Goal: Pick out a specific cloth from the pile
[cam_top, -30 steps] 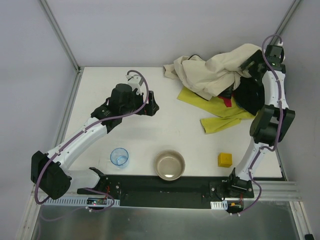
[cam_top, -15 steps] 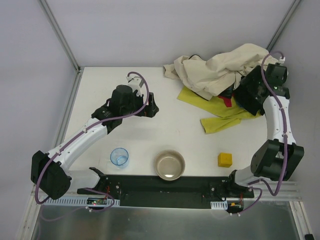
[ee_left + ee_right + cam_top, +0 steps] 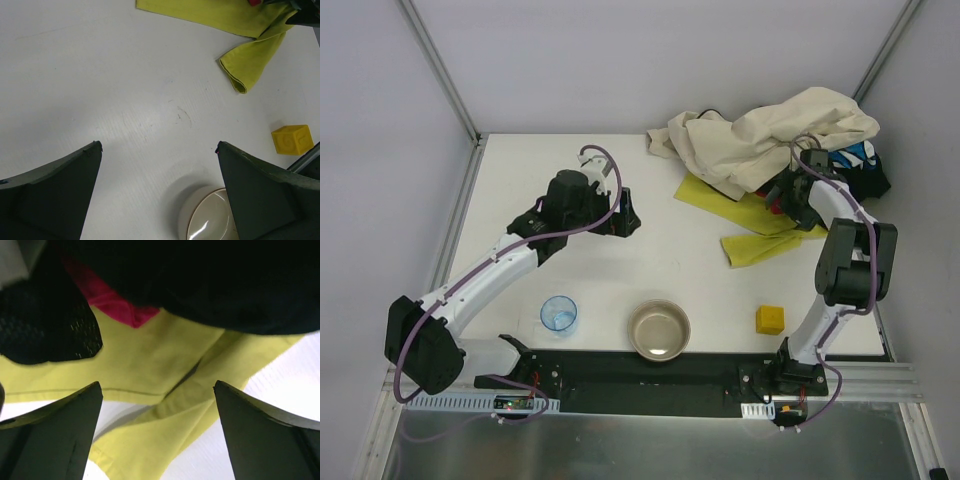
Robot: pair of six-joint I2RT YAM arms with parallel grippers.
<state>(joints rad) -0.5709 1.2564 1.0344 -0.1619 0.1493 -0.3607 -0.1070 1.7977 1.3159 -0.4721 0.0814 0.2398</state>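
Observation:
My right gripper is to lift the black fabric (image 3: 220, 285) out of the way before my left gripper takes the yellow-green cloth, because the fabric lies over the yellow-green cloth's far part (image 3: 187, 332).
The yellow-green cloth (image 3: 760, 228) lies flat on the white table, its far part tucked under the pile (image 3: 770, 135), a heap topped by a big beige cloth with black, magenta and blue-grey pieces (image 3: 860, 165). My right gripper (image 3: 788, 205) is open and hangs low over the cloth at the pile's near edge. In the right wrist view the cloth (image 3: 150, 370) fills the gap between the spread fingers of the right gripper (image 3: 157, 390), with magenta fabric (image 3: 110, 300) and black fabric (image 3: 200, 280) just beyond. My left gripper (image 3: 628, 212) stands open over bare table, well left of the cloth (image 3: 240, 30).
A beige bowl (image 3: 659, 331), a yellow cube (image 3: 770, 319) and a clear blue cup (image 3: 558, 313) stand near the front edge. The bowl (image 3: 212, 215) and cube (image 3: 292, 139) also show in the left wrist view. Grey walls with metal rails close in the table.
My right arm has folded down from the pile's top right, bringing its open gripper low over the yellow-green cloth. Blue-grey and black pieces now show at the right. The left arm barely moved.

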